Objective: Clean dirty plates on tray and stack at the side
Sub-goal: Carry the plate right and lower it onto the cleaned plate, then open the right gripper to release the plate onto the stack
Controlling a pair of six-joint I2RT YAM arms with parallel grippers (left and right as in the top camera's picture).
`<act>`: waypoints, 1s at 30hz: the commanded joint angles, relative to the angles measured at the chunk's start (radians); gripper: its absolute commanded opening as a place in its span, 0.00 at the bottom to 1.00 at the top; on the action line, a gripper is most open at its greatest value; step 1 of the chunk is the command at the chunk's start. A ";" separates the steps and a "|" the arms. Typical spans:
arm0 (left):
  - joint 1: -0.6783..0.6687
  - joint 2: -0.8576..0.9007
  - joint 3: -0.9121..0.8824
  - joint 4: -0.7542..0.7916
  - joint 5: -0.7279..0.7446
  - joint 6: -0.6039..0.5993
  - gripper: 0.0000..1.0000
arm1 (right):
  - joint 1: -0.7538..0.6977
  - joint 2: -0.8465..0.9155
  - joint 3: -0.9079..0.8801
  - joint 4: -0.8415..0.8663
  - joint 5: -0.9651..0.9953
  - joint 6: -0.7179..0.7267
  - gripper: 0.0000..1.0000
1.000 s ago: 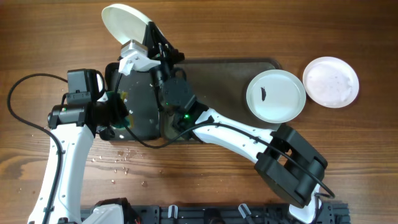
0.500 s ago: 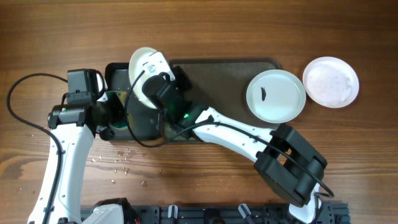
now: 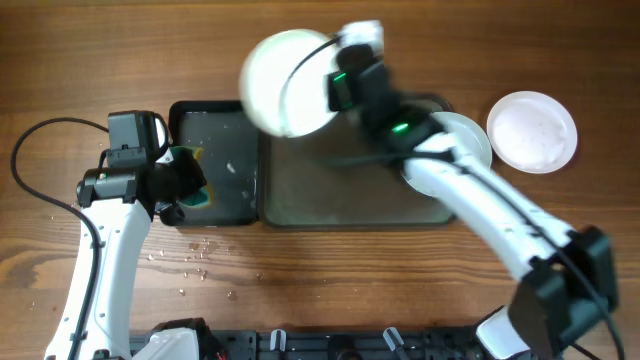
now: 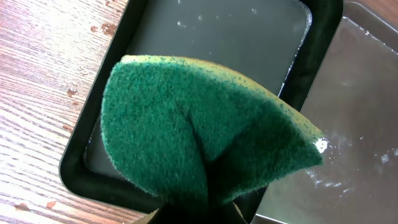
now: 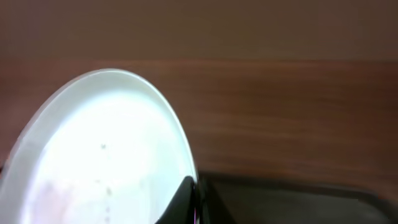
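I have the white plate (image 3: 288,82) by its rim in my right gripper, and the plate on the wood (image 3: 532,132) lies open, so I should keep carrying until they stack.
My right gripper (image 3: 335,88) is shut on the rim of a white plate (image 3: 285,82) and holds it tilted in the air above the back left of the dark grey tray (image 3: 330,190). In the right wrist view the plate (image 5: 93,149) fills the left, with my fingers (image 5: 186,202) pinching its edge. A second plate (image 3: 472,135) lies on the tray's right end, mostly hidden by my right arm. A third plate (image 3: 532,131) rests on the wood at the far right. My left gripper (image 3: 180,185) is shut on a green sponge (image 4: 199,130) over the small black tray.
The small black tray (image 3: 215,165) sits against the grey tray's left edge and looks wet inside (image 4: 205,37). Small droplets or crumbs (image 3: 190,255) dot the wood in front of it. A black rail runs along the table's front edge.
My right arm has swung the plate from over the black tray rightward and down, to above the grey tray's back edge. My left arm and the sponge have not moved.
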 commanded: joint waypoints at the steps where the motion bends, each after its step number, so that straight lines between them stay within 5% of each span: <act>1: 0.002 -0.022 0.002 0.007 0.001 0.012 0.04 | -0.192 -0.035 0.003 -0.111 -0.166 0.060 0.04; 5: 0.002 -0.022 0.002 0.018 0.001 0.012 0.04 | -0.413 -0.032 0.003 -0.170 -0.323 0.060 0.04; 18: 0.002 -0.022 0.002 0.048 0.001 0.012 0.04 | -0.977 -0.028 -0.002 -0.338 -0.327 0.060 0.04; 30: 0.002 -0.022 0.002 0.050 0.001 0.012 0.04 | -1.127 0.027 -0.126 -0.253 -0.287 0.117 0.04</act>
